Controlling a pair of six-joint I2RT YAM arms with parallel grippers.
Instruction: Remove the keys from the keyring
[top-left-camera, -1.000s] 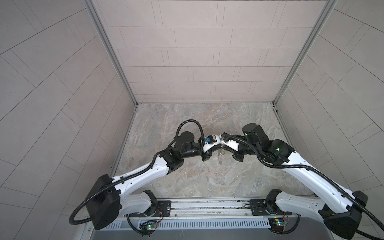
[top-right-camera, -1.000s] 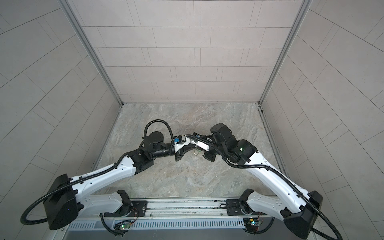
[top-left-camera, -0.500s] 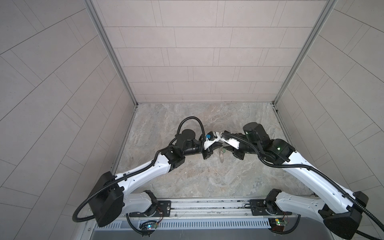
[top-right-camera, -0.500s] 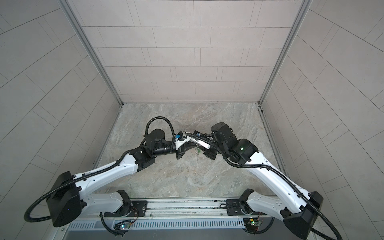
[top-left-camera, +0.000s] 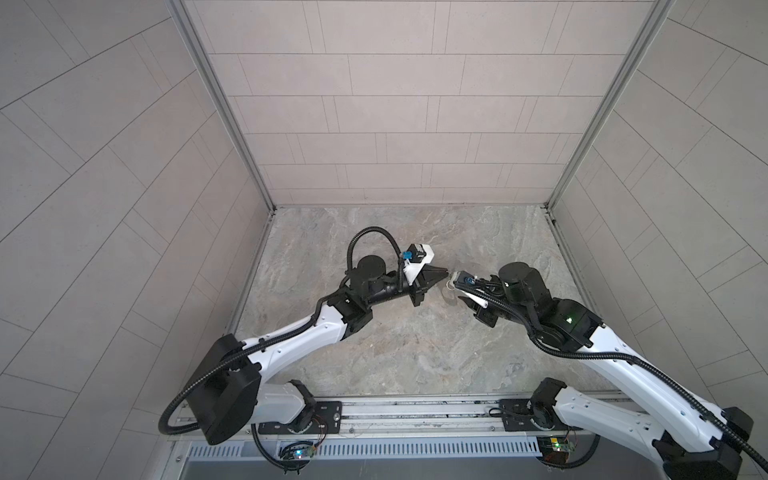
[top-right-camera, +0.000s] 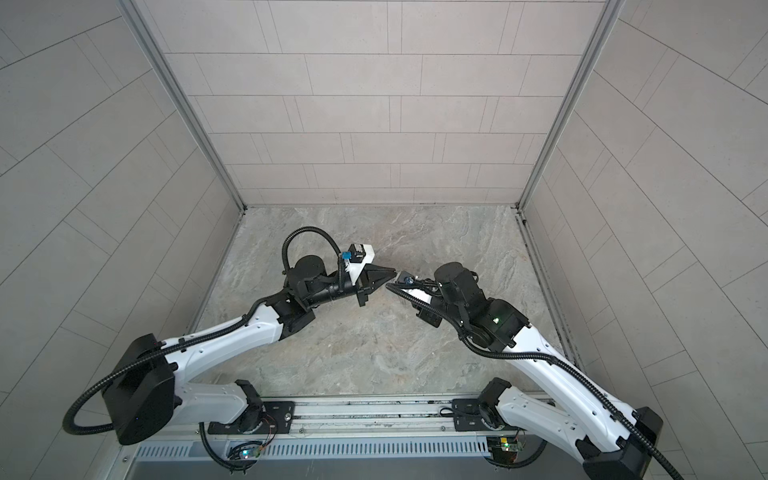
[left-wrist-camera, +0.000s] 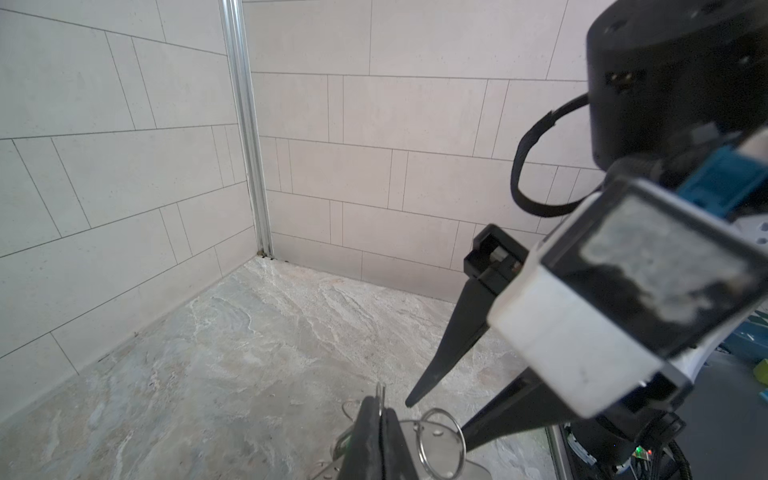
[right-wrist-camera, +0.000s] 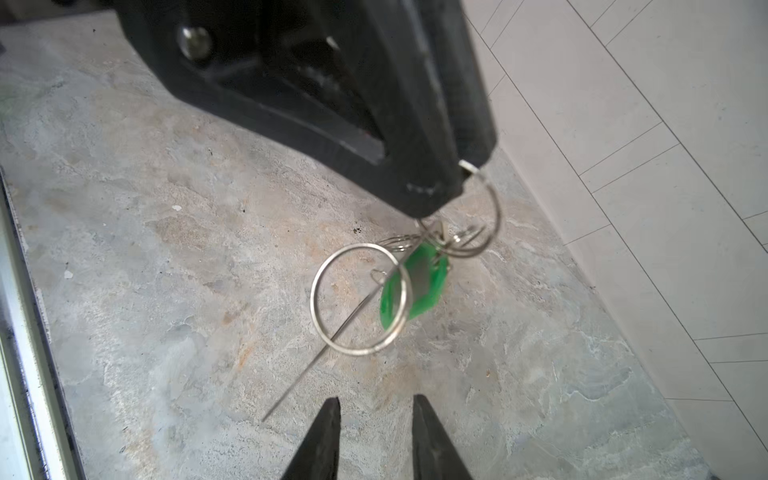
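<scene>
My left gripper's fingers are covering the small wire loop (right-wrist-camera: 472, 168) that holds the bunch of keys. My right gripper should grab the loop's free side (right-wrist-camera: 497, 212) before my left gripper opens.
My left gripper (right-wrist-camera: 436, 195) is shut on a small wire loop of the keyring, and the bunch hangs from its tip above the floor. In the right wrist view a large silver ring (right-wrist-camera: 359, 299) and a green plastic tag (right-wrist-camera: 415, 286) dangle below that tip. The left wrist view shows the shut fingers (left-wrist-camera: 365, 428) over the keyring's grey plate (left-wrist-camera: 440, 446). My right gripper (right-wrist-camera: 376, 419) is open and empty, a short way back from the ring. In both top views the left gripper (top-left-camera: 444, 274) (top-right-camera: 392, 272) faces the right gripper (top-left-camera: 457, 294) (top-right-camera: 388, 286) mid-floor.
The marble floor (top-left-camera: 415, 340) is walled by grey tiles on three sides. An aluminium post (left-wrist-camera: 249, 145) marks the back left corner. The base rail (top-left-camera: 415, 415) runs along the front edge.
My right gripper has gone from shut to open and pulled back to the right, away from the left gripper. The left gripper stays shut on the keyring and has shifted slightly toward the back.
</scene>
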